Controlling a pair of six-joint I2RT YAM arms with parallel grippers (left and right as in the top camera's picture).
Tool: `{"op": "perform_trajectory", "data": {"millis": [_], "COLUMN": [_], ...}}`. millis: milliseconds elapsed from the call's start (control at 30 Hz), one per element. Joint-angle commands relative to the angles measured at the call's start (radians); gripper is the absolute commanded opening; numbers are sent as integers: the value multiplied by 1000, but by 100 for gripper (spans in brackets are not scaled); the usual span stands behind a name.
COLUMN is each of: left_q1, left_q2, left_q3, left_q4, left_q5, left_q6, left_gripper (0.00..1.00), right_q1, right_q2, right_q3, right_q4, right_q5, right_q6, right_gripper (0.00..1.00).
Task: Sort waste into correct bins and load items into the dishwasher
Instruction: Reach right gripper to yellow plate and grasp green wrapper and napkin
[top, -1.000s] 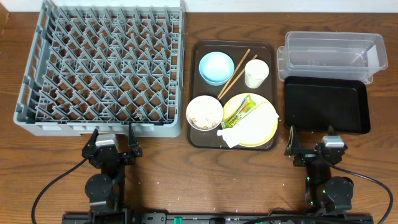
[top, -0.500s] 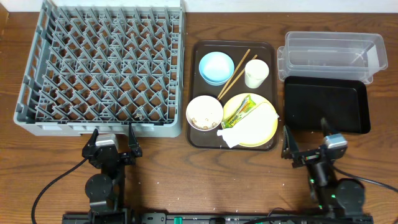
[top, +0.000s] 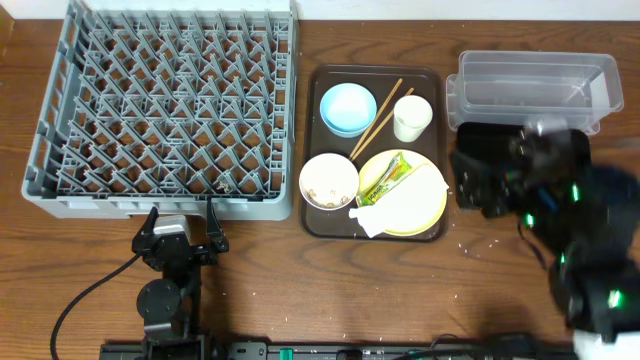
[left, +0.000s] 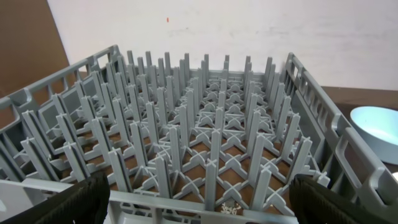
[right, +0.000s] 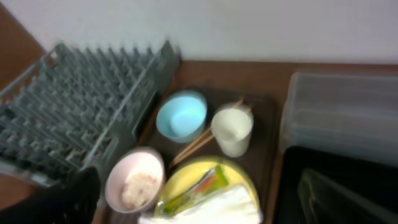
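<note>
The green-yellow wrapper (top: 388, 177) lies along the white napkin on the yellow plate, so my right gripper should carry on toward their shared edge (top: 390, 189) and close around both.
The grey dish rack (top: 165, 105) fills the left of the table. On the brown serving tray (top: 318, 75) lie a light blue bowl (top: 347, 108), wooden chopsticks (top: 376, 118), a white cup (top: 412, 117), a white bowl (top: 329, 181) with rice scraps, and a yellow plate (top: 432, 205) carrying the green-yellow wrapper (top: 386, 178) and white napkin (top: 400, 205). The clear tub (top: 535, 90) and black tray (top: 575, 190) are at the right. My left gripper (top: 182, 218) is open in front of the rack. My right gripper (top: 490, 180), blurred, is raised over the black tray and open; its view shows the plate (right: 180, 177) and wrapper (right: 196, 190) below.
The left wrist view looks into the rack's pegs (left: 199, 137), with the blue bowl (left: 379, 121) at its right edge. The right wrist view also shows the cup (right: 232, 129), clear tub (right: 339, 115) and black tray (right: 348, 174).
My right arm has lifted from its rest spot at the table's front and swung forward over the black tray, blurred with motion. The left arm has not moved.
</note>
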Motion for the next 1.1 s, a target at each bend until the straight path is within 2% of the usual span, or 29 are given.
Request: {"op": "perform_trajectory", "data": {"millis": [0,167,333,467,500,600,733,867,1067], "left_q1": [5,5,5,5,5,5,5,5,5], "left_q2": [-5,-5,-5,-5,-5,-5,-5,-5,-5], "left_q3": [-17,-17,-17,-17,-17,-17,-17,-17,-17], "left_q4": [-37,-37,-37,-37,-37,-37,-37,-37,-37], "left_q5": [-16,-16,-16,-16,-16,-16,-16,-16,-16], "left_q6": [6,6,6,6,6,6,6,6,6], "left_gripper": [94,94,94,94,94,94,94,94,94], "right_q1": [56,114,115,122,128,149,211,263,269], "right_q2": [173,402,516,600,618,651,682,732,840], "right_q3": [193,391,395,395,395,395,395,395,395], "right_q4": [-120,-266,-283,-276,-274,-295,-410,-408,-401], "right_q5": [-14,-42,-183,-273,-256,-100,251,375,360], "right_q6": [19,19,99,102,118,331,800,909,925], "right_gripper": [99,99,99,99,93,99,98,99,95]}}
